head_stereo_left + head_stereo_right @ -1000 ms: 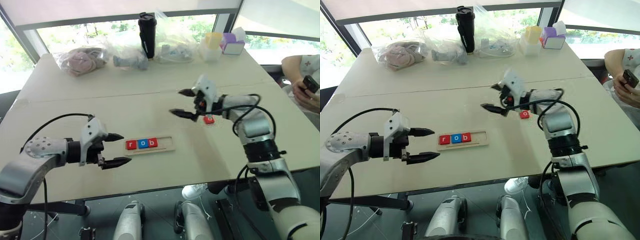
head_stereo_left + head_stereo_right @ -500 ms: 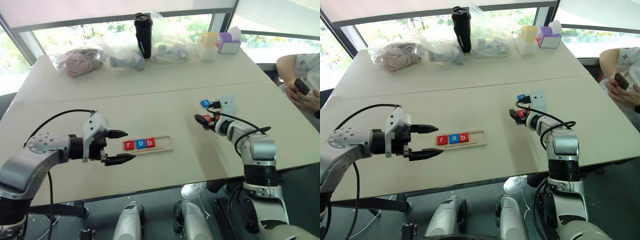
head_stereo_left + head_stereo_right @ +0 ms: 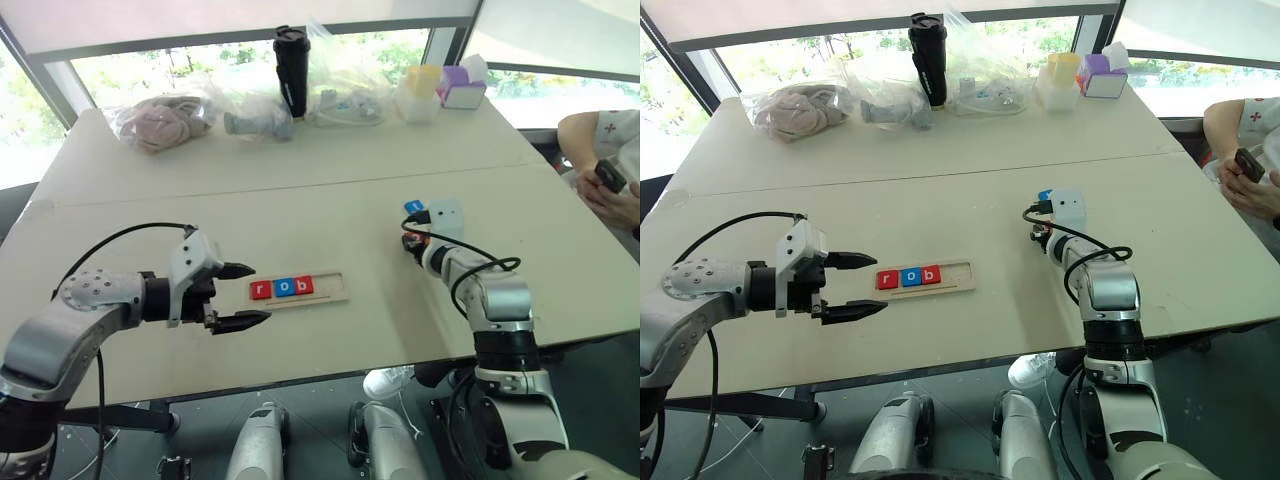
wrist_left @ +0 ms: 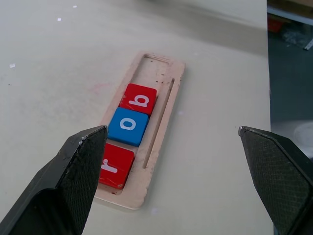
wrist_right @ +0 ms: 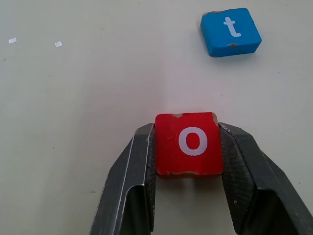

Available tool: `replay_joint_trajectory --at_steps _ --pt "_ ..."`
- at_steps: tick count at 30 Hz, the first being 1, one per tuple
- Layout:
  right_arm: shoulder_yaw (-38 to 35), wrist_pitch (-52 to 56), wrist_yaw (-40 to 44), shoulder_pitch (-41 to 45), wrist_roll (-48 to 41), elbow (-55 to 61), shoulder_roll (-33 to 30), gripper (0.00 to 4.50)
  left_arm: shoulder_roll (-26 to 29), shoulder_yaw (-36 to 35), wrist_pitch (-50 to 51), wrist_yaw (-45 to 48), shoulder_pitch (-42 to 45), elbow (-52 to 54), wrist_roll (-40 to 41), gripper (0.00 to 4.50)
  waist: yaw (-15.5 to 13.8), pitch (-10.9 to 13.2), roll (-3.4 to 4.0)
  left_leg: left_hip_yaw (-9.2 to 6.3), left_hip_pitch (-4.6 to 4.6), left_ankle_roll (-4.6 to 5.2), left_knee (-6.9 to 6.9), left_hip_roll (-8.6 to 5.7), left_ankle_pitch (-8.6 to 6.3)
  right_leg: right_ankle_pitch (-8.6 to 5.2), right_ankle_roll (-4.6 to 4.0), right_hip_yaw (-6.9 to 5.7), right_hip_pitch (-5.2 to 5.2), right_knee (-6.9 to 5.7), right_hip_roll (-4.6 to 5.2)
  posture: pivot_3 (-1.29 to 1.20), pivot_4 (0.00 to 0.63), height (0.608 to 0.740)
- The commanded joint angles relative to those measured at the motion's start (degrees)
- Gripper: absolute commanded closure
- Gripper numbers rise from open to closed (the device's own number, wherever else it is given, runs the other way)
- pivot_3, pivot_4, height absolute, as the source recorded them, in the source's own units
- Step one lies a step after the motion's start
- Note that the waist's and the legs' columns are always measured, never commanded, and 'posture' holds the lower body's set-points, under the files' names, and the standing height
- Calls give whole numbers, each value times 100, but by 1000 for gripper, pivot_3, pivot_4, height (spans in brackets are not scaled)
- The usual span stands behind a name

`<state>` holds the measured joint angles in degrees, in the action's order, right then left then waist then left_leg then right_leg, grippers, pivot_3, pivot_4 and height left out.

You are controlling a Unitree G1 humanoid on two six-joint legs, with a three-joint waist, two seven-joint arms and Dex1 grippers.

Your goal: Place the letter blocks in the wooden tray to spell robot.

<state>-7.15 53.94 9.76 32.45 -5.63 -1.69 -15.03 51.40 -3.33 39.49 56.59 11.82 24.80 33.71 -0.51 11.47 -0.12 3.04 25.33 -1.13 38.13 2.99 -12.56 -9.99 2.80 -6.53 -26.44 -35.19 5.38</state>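
Observation:
The red o block's side (image 5: 159, 146) facing red b is covered by my right gripper's finger, so I should put the block down beside the wooden tray and grip its other sides.
The wooden tray (image 3: 335, 296) lies on the table with three letter blocks at its left end: red r (image 4: 115, 166), blue o (image 4: 128, 126) and red b (image 4: 139, 98). The tray's right part is bare. My left gripper (image 3: 258, 293) hovers open just left of the tray, pointing at it. Far to the right, my right gripper (image 5: 189, 134) rests low on the table, shut on a red o block (image 5: 189, 143). A blue t block (image 5: 230, 31) lies flat on the table just beyond it, apart from the fingers.
Along the table's far edge stand plastic bags (image 3: 160, 120), a black tumbler (image 3: 293, 70) and yellow and purple containers (image 3: 445, 88). A person holding a phone (image 3: 608, 175) sits at the right edge. A seam (image 3: 200, 195) runs across the table.
My right gripper came down from above the table, turned, and shut on the red o block. The left gripper has kept its place, open.

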Motion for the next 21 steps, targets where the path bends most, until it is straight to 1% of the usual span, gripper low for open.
replay_joint_trajectory --at_steps 1,4,6,9,11,13,15,21 --pt "10 206 -30 -6 -76 399 12 3314 -13 -52 -82 -20 41 75 -20 0 0 0 0 0 0 0 0 0 0 0 0 0 0 0 0 0 150 740" --pt "-126 790 -291 -53 -18 1055 1 3314 -8 -27 -116 8 72 21 -52 0 -2 1 1 0 1 0 0 0 0 0 0 0 -2 0 0 0 150 740" --pt "-270 1480 -430 -233 -62 1795 88 3314 19 -21 -144 37 70 -27 -92 0 -12 1 1 -1 3 0 -3 0 0 -1 0 0 -5 0 0 0 150 740" --pt "-694 2927 -721 -377 -84 3035 765 3314 57 68 -281 124 13 -169 -267 0 -13 0 1 -3 3 0 -9 1 0 -2 2 -1 -6 0 -1 0 150 740" --pt "-850 3577 -862 -306 18 3496 1176 3314 21 109 -317 162 49 -226 -294 0 9 0 2 -2 3 0 -11 4 0 -1 2 -1 -11 -1 -1 0 150 740" --pt "-898 3828 -986 -279 44 3753 1574 3314 -8 202 -389 201 125 -317 -370 0 7 0 3 -2 3 0 -11 5 0 -1 0 -1 -11 -1 -2 0 150 740" --pt "-882 3856 -1074 -346 -16 3867 1995 3314 -44 300 -464 246 228 -427 -439 0 10 -1 4 -3 3 -1 -12 6 -1 -1 -1 -1 -11 -1 -1 0 150 740" --pt "-667 3856 -1143 -667 -155 3934 2379 3314 -108 404 -550 335 376 -593 -534 0 7 0 5 1 9 -3 -15 5 -2 -2 -1 -1 -11 14 3 0 150 740"
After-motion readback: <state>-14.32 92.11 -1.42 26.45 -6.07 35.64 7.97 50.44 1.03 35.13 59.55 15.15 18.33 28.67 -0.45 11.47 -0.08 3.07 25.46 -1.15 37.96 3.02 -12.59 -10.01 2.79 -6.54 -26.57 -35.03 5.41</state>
